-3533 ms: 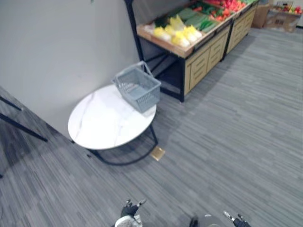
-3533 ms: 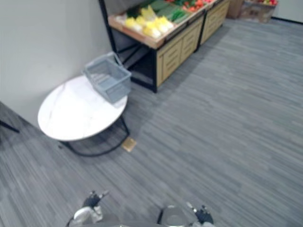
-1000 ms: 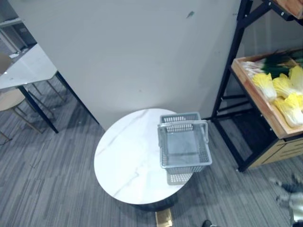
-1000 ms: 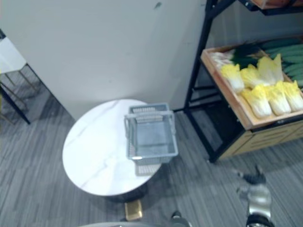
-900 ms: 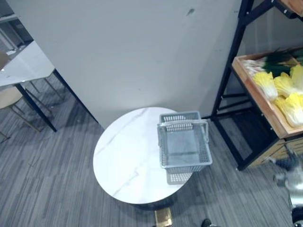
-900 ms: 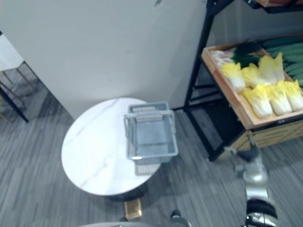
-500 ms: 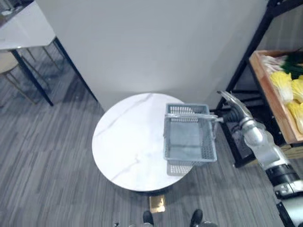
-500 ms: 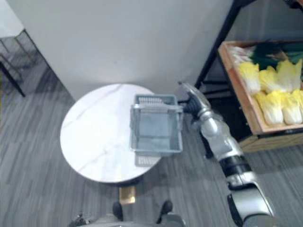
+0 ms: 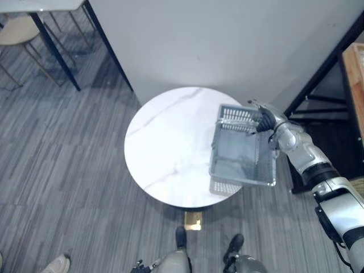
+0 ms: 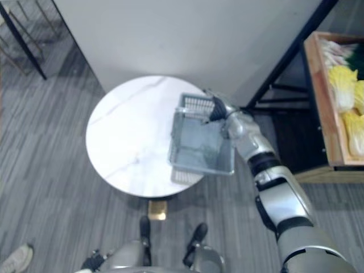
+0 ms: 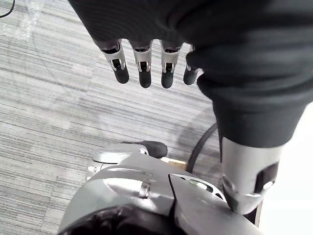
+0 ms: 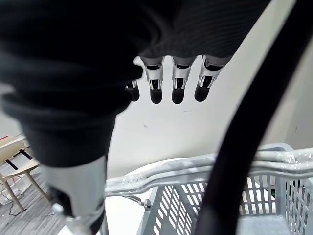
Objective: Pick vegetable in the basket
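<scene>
My gripper will make the folded handles (image 9: 236, 121) swing up over the basket when it lifts, because a round pivot (image 12: 146, 204) joins them to the basket's rim.
An empty grey plastic basket (image 9: 242, 181) stands at the right edge of a round white table (image 9: 165, 148) and overhangs it a little. My right hand (image 9: 263, 118) reaches in from the lower right to the basket's far end. In the right wrist view its fingers (image 12: 176, 81) hang straight, open, just above the folded handles (image 12: 195, 169) without gripping them. Yellow cabbages (image 10: 341, 85) lie in a wooden crate (image 10: 318, 96) on the shelf to the right. My left hand (image 11: 145, 61) hangs low by my side, fingers relaxed and open, holding nothing.
A black shelf frame (image 9: 324, 68) stands close to the right of the table. A grey wall runs behind the table. Chairs and table legs (image 9: 51, 45) are at the far left. A person's shoe (image 9: 57, 264) shows on the carpet at the lower left.
The camera has shifted and turned. My right hand has come from beside the basket's far right corner to over its far rim and handles. The basket stays on the table.
</scene>
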Controlling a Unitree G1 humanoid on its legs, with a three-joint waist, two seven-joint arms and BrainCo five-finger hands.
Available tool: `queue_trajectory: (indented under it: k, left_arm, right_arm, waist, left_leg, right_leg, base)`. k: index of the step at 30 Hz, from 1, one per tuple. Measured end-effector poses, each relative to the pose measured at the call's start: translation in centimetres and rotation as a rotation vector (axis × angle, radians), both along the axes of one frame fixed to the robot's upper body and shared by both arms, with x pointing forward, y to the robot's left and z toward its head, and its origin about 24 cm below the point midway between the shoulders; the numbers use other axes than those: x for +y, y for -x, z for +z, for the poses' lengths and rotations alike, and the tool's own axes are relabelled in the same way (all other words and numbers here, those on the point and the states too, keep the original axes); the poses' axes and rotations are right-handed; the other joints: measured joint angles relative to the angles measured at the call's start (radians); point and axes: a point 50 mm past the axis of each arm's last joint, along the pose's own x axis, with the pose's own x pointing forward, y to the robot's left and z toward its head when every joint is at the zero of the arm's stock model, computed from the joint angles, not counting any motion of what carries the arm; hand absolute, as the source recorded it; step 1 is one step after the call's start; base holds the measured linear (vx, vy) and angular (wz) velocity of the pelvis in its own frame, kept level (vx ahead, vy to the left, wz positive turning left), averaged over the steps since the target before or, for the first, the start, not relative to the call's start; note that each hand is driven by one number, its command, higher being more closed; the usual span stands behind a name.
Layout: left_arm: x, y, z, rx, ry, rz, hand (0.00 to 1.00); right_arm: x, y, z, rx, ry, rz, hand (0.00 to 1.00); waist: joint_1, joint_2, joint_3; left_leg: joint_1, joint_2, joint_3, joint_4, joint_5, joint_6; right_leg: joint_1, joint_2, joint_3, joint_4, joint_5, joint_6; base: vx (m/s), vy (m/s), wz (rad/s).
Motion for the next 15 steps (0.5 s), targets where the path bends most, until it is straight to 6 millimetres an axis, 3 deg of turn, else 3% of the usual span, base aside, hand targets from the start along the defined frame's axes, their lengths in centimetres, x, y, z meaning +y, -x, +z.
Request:
queue_trajectory:
  k: [15]
  left_arm:
    - [-0.3, -1.1, 0.3, -0.042, -0.023, -0.023, 0.0]
  right_arm:
    - [-3.7, -0.7, -0.1, 0.022, -0.08, -0.202, 0.0]
  waist:
    - [0.0, 0.019, 0.07]
  left_leg:
    - [-0.032, -0.01, -0.024, 0.0, 0.004, 0.0]
  right_leg:
    - [-0.012, -0.006, -0.016, -0.012, 0.004, 0.003]
  base:
    - [0.03, 0.012, 0.05]
